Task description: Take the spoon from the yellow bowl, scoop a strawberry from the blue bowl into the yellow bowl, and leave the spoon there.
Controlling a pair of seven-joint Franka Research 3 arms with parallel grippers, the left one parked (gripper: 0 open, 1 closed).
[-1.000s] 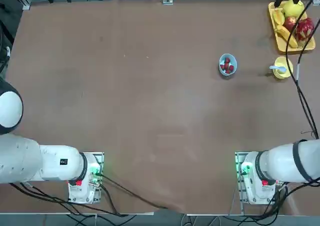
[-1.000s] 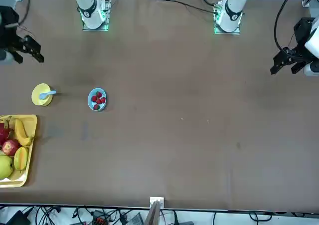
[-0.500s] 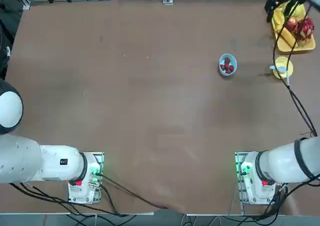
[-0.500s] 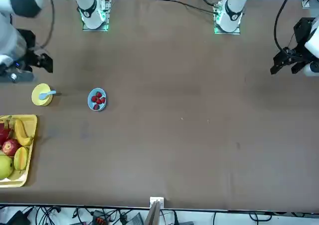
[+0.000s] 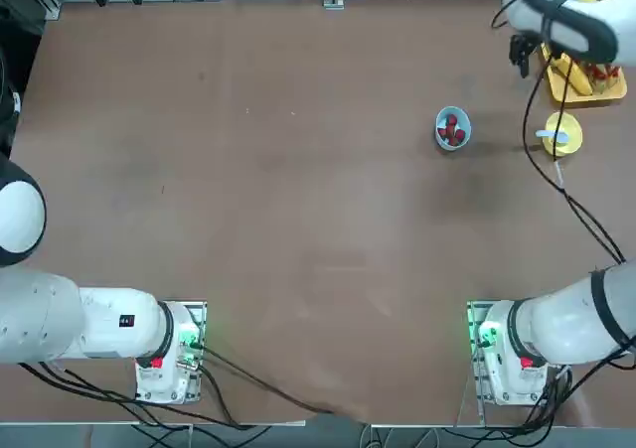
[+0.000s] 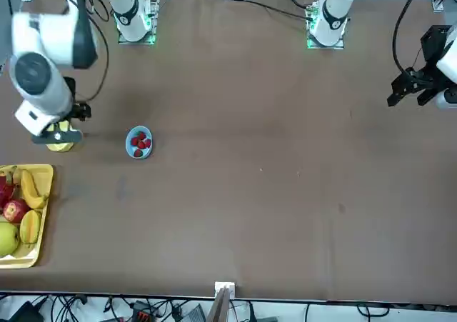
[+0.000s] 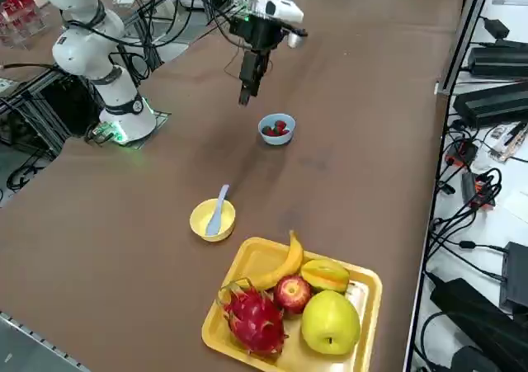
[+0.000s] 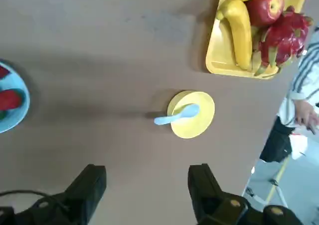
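Observation:
The pale blue spoon (image 8: 178, 114) has only plain yellow (image 8: 193, 127) around it, so the spoon will come free when the robot lifts it, leaving the yellow bowl empty.
The yellow bowl (image 7: 212, 221) stands near the table's right edge with the pale blue spoon (image 7: 219, 208) lying in it, handle over the rim. The blue bowl (image 7: 276, 129), with red strawberries in it, sits to its left in the top view (image 5: 452, 128). My right gripper (image 7: 246, 98) hangs open and empty, well above the table, fingers pointing down, near the blue bowl. In the right wrist view the gripper (image 8: 148, 185) shows two spread fingers (image 8: 94, 182), with the yellow bowl (image 8: 192, 113) and spoon (image 8: 174, 116) beyond them. In the front view the wrist covers part of the yellow bowl (image 6: 61, 146).
A rectangular yellow tray (image 7: 247, 261) with a banana, apple, dragon fruit and other fruit lies just beyond the yellow bowl, at the table's far right corner (image 5: 616, 92). A person (image 8: 299, 110) stands off the table's edge by the tray. Cables trail from the right arm.
My right arm has come down near the table's right edge, toward the yellow bowl. The fingers stayed open. Bowls and spoon have not moved.

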